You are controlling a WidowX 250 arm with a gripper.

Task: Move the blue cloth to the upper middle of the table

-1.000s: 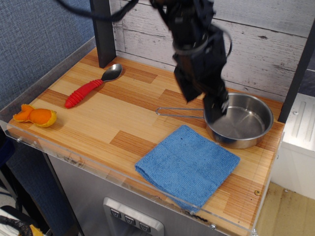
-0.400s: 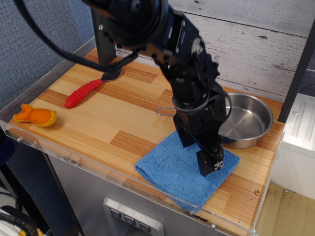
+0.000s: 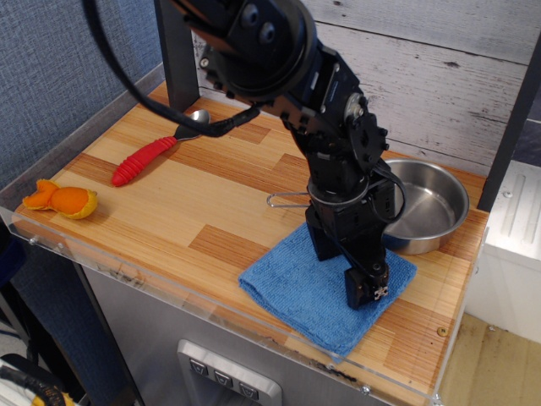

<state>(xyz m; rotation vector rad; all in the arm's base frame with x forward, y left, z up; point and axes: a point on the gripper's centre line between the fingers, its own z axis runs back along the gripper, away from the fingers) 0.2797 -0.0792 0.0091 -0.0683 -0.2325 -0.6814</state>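
Note:
The pan's wire handle [image 3: 286, 200] sticks out behind the blue cloth [image 3: 296, 275], so the handle will swing toward the back when the robot pulls the cloth past.
The blue cloth [image 3: 292, 292] lies flat on the front right part of the wooden table [image 3: 169, 199], close to the clear front rim. My gripper [image 3: 347, 269] is down on the cloth's right half, its black fingers [image 3: 366, 289] spread apart and pressing into the fabric. The jaws stand open, with cloth lying between them. The arm hides the middle of the cloth and part of the pan's handle.
A steel pan [image 3: 427, 207] stands right behind the cloth at the back right, its wire handle [image 3: 283, 200] pointing left. A spoon with a red handle [image 3: 148, 156] lies at the back left. An orange toy [image 3: 61, 199] sits at the front left corner. A dark post [image 3: 177, 72] rises at the back.
The arm came down from above the pan onto the cloth. Since the last frame the cloth's left edge has shifted slightly right and the fingers sit a little lower.

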